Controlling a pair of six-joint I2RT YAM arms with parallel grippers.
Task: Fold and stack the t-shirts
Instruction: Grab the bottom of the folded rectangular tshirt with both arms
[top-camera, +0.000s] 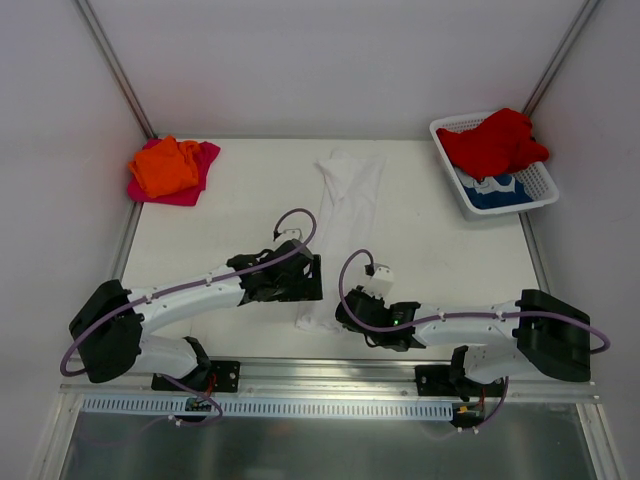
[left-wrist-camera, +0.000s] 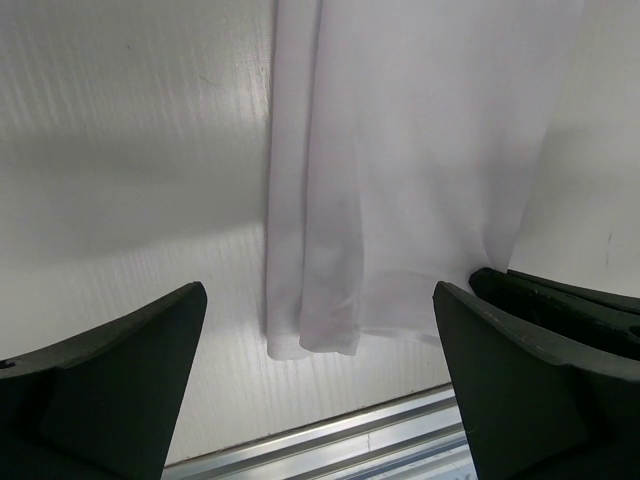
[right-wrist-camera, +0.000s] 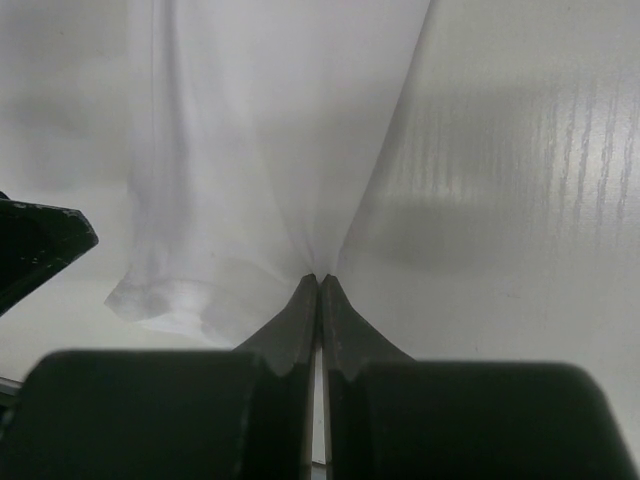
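Note:
The white t-shirt's layered near corner (top-camera: 304, 321) is loose across from where my right gripper holds on. Next, my left gripper pinches both layers (left-wrist-camera: 306, 328) there before I fold the t-shirt.
The white t-shirt (top-camera: 345, 200) lies as a long narrow strip down the middle of the table, its near end by the front edge. My left gripper (top-camera: 303, 283) hovers over that near end's left side, jaws wide open and empty; the shirt's hem (left-wrist-camera: 310, 340) lies between its fingers (left-wrist-camera: 120, 370). My right gripper (top-camera: 350, 310) is shut on the shirt's near right edge (right-wrist-camera: 320, 272), the cloth puckering at the closed tips. An orange t-shirt (top-camera: 165, 165) lies on a magenta-pink one (top-camera: 195, 188) at the far left. A red t-shirt (top-camera: 495, 140) and a blue-and-white one (top-camera: 497, 190) are in the basket.
The white mesh basket (top-camera: 545, 185) stands at the far right corner. The metal rail of the table's front edge (left-wrist-camera: 380, 430) runs just beyond the shirt's near end. My right gripper's dark body (left-wrist-camera: 570, 300) shows close beside the left fingers.

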